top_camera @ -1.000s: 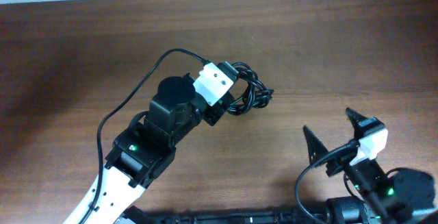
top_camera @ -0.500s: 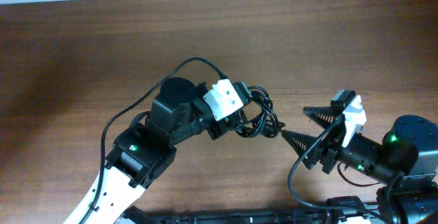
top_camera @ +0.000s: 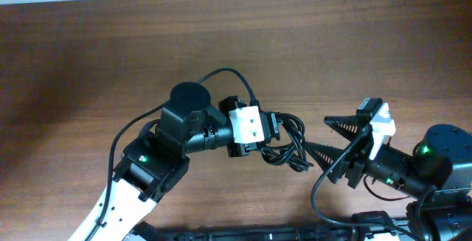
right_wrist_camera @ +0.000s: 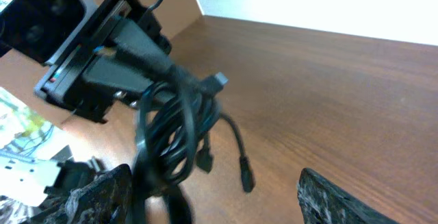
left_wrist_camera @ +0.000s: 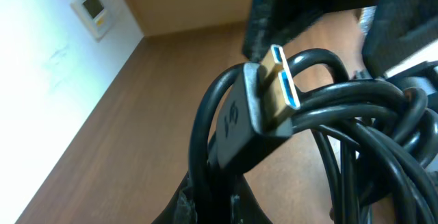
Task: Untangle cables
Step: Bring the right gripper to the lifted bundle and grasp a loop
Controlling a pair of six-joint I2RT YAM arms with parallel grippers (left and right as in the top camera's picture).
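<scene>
The cables' loops (top_camera: 296, 157) are hanging next to the nearer finger of the robot's right gripper, so next the left gripper moves outward, turns the bundle and brings it between the spread fingers (top_camera: 326, 135).
The cables (top_camera: 286, 139) are a tangled bundle of thin black cords held above the wooden table. My left gripper (top_camera: 270, 132) is shut on the bundle; in the left wrist view the cords and a gold-and-blue plug (left_wrist_camera: 282, 85) fill the frame. My right gripper (top_camera: 324, 136) is open, its two fingers spread just right of the bundle. In the right wrist view the cables (right_wrist_camera: 171, 131) hang ahead with small plugs dangling, next to the nearer finger of my right gripper (right_wrist_camera: 212, 196).
The brown wooden table (top_camera: 354, 42) stretches across the view. A thicker black wire (top_camera: 140, 119) loops off the left arm. The right arm's body (top_camera: 435, 167) sits at the lower right. A white wall lies beyond the far table edge.
My left gripper has carried the bundle down and to the right, toward the right gripper. The right arm swung in from the lower right and is now open beside the cables.
</scene>
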